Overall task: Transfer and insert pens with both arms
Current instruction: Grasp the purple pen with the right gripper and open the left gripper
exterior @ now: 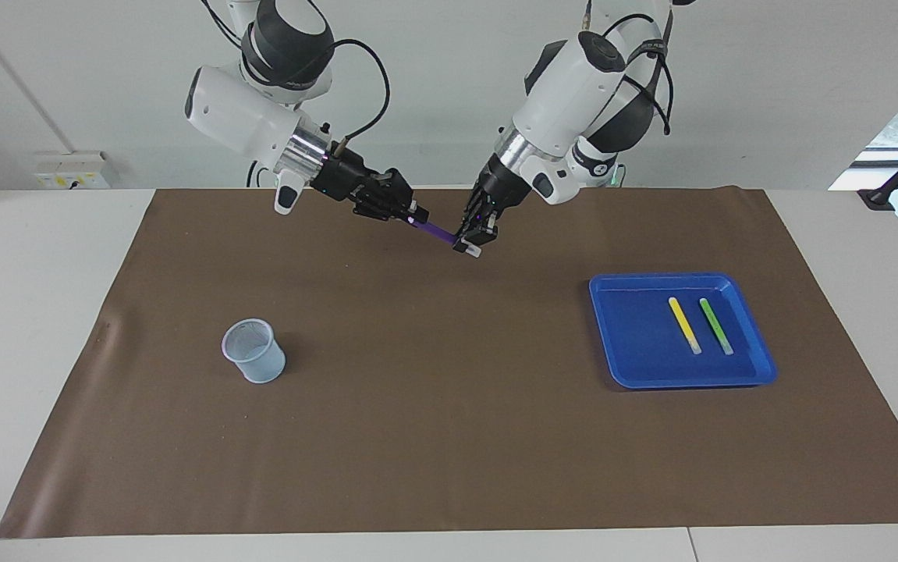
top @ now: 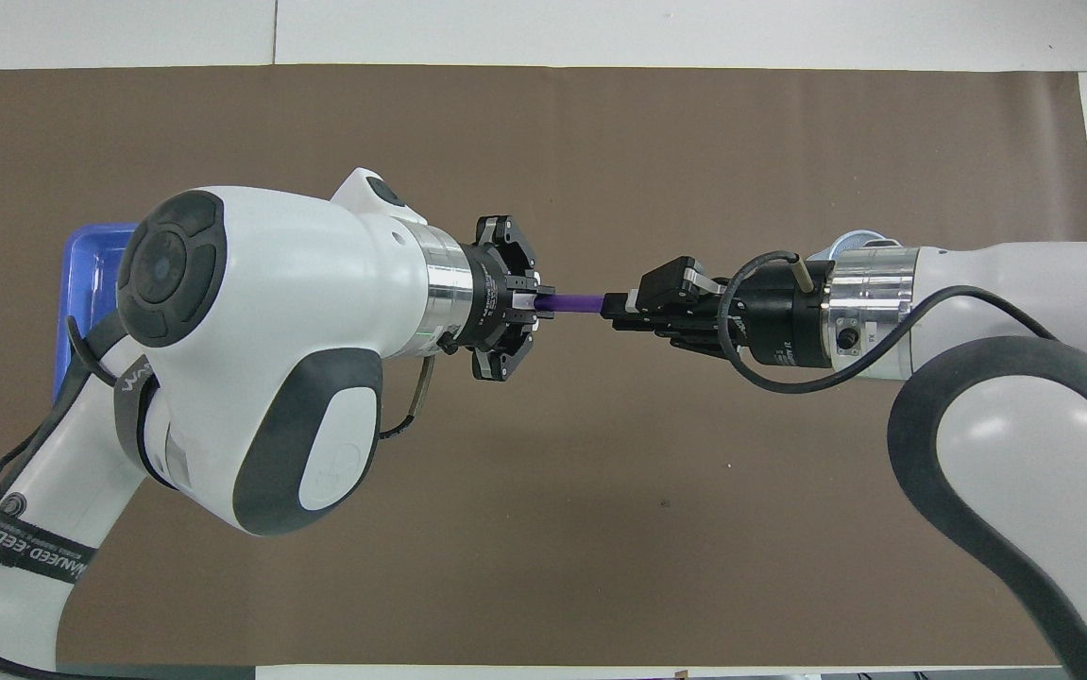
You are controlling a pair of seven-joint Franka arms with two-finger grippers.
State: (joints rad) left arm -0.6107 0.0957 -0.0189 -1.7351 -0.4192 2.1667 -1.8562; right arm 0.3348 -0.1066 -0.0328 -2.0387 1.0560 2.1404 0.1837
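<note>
The purple pen (top: 573,302) is held by both grippers, so my left gripper should open and move back toward the blue tray (exterior: 642,342) before my right gripper puts the pen in.
The purple pen (exterior: 438,232) (top: 573,302) hangs in the air over the brown mat between both grippers. My left gripper (exterior: 470,245) (top: 532,302) is shut on its pale whitish end. My right gripper (exterior: 416,216) (top: 617,304) is shut on the pen's purple end. The yellow pen (exterior: 684,324) and the green pen (exterior: 715,325) lie side by side in the blue tray (exterior: 636,343). Both arms meet over the middle of the mat.
A pale mesh cup (exterior: 254,350) stands upright on the brown mat (exterior: 449,437) toward the right arm's end. The blue tray (top: 80,274) lies toward the left arm's end, mostly hidden by the left arm in the overhead view.
</note>
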